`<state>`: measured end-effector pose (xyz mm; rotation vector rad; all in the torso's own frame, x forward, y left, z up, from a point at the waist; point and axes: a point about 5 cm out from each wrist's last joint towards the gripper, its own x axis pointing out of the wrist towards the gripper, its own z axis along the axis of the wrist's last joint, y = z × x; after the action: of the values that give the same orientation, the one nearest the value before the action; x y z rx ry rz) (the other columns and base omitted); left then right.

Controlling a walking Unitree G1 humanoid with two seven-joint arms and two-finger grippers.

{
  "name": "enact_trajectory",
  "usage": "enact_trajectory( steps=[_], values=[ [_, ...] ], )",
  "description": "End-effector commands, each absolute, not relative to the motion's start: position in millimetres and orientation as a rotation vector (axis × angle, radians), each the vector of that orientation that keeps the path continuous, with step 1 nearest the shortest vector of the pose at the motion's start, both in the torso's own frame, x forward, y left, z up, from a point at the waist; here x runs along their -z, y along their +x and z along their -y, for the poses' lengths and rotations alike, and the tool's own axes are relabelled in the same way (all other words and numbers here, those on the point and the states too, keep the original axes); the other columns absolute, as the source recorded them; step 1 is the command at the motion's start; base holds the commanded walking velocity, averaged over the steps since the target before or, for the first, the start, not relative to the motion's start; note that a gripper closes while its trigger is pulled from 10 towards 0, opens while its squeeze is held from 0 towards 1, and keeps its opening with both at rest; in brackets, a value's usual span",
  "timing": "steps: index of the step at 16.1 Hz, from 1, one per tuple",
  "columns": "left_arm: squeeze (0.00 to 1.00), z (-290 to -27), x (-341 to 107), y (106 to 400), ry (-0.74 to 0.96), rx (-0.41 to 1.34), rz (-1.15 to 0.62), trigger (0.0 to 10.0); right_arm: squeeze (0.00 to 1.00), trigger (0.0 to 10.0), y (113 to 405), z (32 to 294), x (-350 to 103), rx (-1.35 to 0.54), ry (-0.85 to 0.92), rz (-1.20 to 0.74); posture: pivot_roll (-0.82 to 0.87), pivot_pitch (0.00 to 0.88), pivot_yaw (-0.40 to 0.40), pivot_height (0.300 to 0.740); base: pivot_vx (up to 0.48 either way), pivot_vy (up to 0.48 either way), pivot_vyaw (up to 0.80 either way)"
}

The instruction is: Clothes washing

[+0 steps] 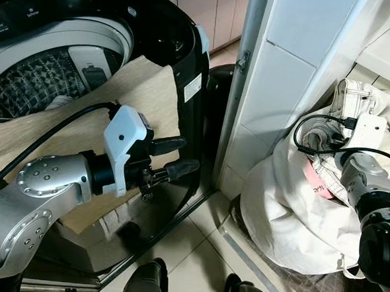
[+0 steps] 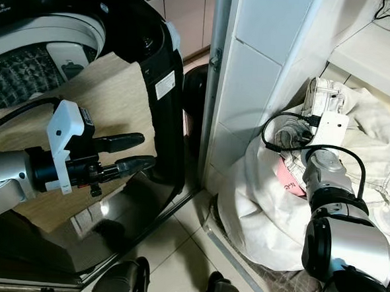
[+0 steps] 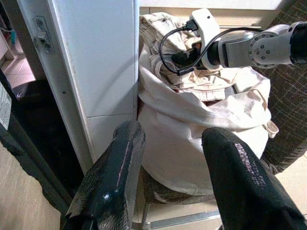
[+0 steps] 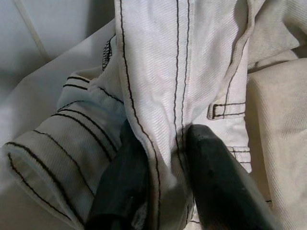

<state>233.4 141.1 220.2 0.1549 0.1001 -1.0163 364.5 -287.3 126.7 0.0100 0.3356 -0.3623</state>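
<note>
I should expect more pink cloth hidden below when I carry the white garment (image 1: 352,101) away, because a pink edge (image 1: 319,181) sticks out under it.
A white garment with black stitching (image 4: 158,72) lies on top of a full cream laundry bag (image 1: 290,211) on the floor at the right. My right gripper (image 4: 163,172) reaches into the bag's mouth and is shut on a fold of that garment; its fingers (image 3: 184,57) are half buried in cloth. To the left stands a black top-loading washing machine (image 1: 187,59) with its drum (image 1: 47,77) open. My left gripper (image 1: 186,155) hovers open in front of the machine's upper front, holding nothing and pointing toward the bag.
A white tiled pillar (image 1: 285,72) with a metal edge strip (image 1: 241,89) stands between machine and bag. A tan sheet (image 1: 139,89) drapes over the machine's front. A dark bin (image 1: 218,88) sits behind the machine. My feet (image 1: 147,282) stand on pale floor tiles.
</note>
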Motion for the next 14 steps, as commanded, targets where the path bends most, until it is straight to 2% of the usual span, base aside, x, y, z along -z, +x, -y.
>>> enact_trajectory(
  steps=[1,7,14],
  values=[
    [0.00,-140,-222,231,0.162,1.025,-0.101,10.0,0.00,0.0,367,286,-129,0.365,0.022,-0.346,0.33,0.191,0.024,0.740,0.000,0.000,0.00],
    [0.00,-135,-224,239,0.155,0.996,-0.063,10.0,0.00,0.0,369,287,-136,0.366,0.041,-0.302,0.30,0.152,0.023,0.740,0.000,0.000,0.00],
    [0.00,-112,-209,280,0.013,0.861,0.027,10.0,0.00,0.0,374,294,-168,0.330,0.100,-0.115,-0.01,0.084,0.058,0.740,0.000,0.000,0.00]
  ],
)
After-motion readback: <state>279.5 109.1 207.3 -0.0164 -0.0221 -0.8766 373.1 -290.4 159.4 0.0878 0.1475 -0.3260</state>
